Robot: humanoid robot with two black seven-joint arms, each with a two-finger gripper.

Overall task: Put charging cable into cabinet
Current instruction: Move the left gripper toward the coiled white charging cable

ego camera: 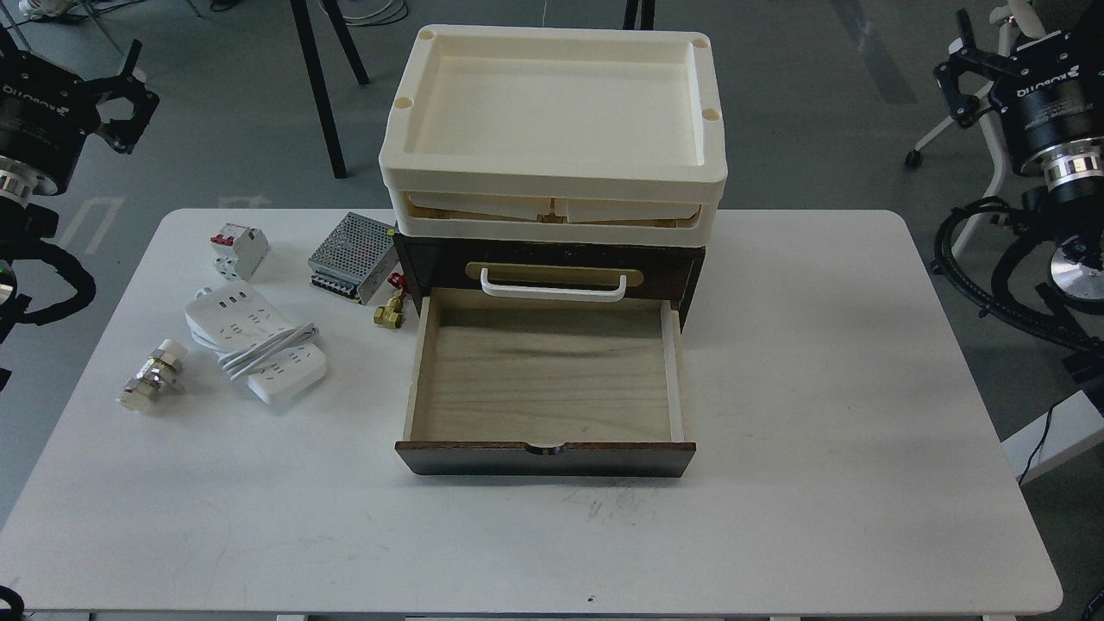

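Note:
The cord is coiled [269,350] around the power strip's middle [240,316], so I expect the cord's loops to stay together and come along when I carry the power strip to the drawer.
The charging cable [255,345], a white power strip with its cord coiled round the middle, lies on the left half of the white table [828,362]. To its right stands the dark brown cabinet [552,259] with a white bar handle [552,286]. Its lower drawer [545,388] is pulled out toward me and is empty. My left gripper [138,97] hangs high off the table's far left, open and holding nothing. Off the far right, my right gripper [951,60] is also raised, open and empty. Both are far from the cable.
Cream plastic trays [552,129] are stacked on the cabinet. A small circuit breaker [238,250], a perforated power supply box [354,256] and a brass fitting [391,310] sit behind the cable. A metal fitting [153,376] lies to its left.

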